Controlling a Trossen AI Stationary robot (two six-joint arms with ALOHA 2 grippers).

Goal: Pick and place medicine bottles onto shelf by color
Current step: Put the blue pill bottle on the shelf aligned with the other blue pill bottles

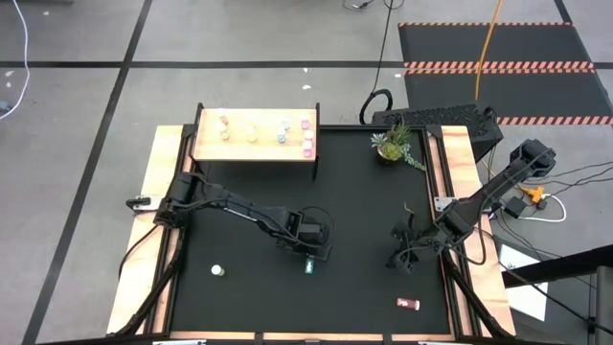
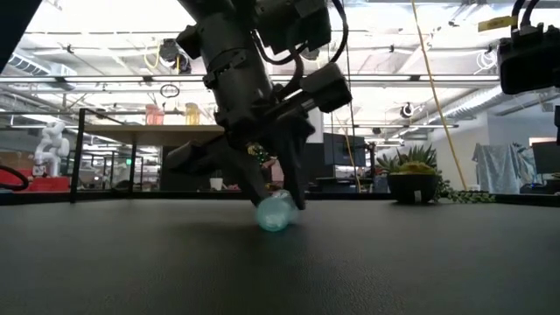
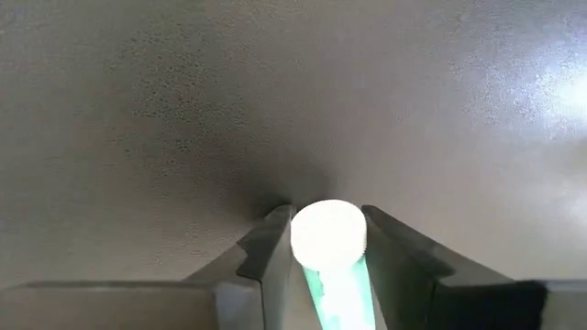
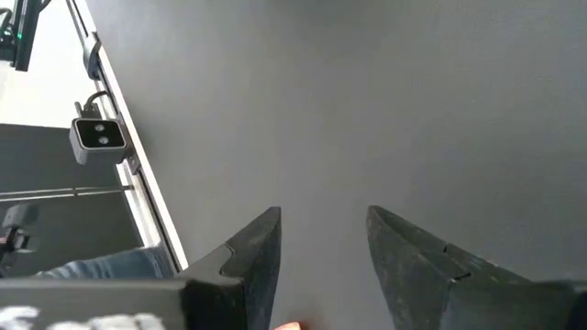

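Note:
My left gripper has the blue-teal bottle by its cap end, and the bottle's base is free. I should carry the bottle next until it stands in front of the shelf's blue-teal bottles.
My left gripper is near the table's middle, shut on a blue-teal medicine bottle with a white cap. My right gripper is open and empty at the table's right. The pale wooden shelf stands at the far left on black legs, with several bottles on its top. A yellow bottle with a white cap stands upright on the mat at the near left. A red bottle lies at the near right. My left gripper pinches the blue-teal bottle's body just behind the white cap between its two fingers. The fingers come from above, slanting down. The bottle's lower end rests on or just above the black mat; I cannot tell which.
A potted plant stands at the far right of the mat. Wooden side rails run along the left and right edges. The black mat has free room between the two arms and in front of the shelf.

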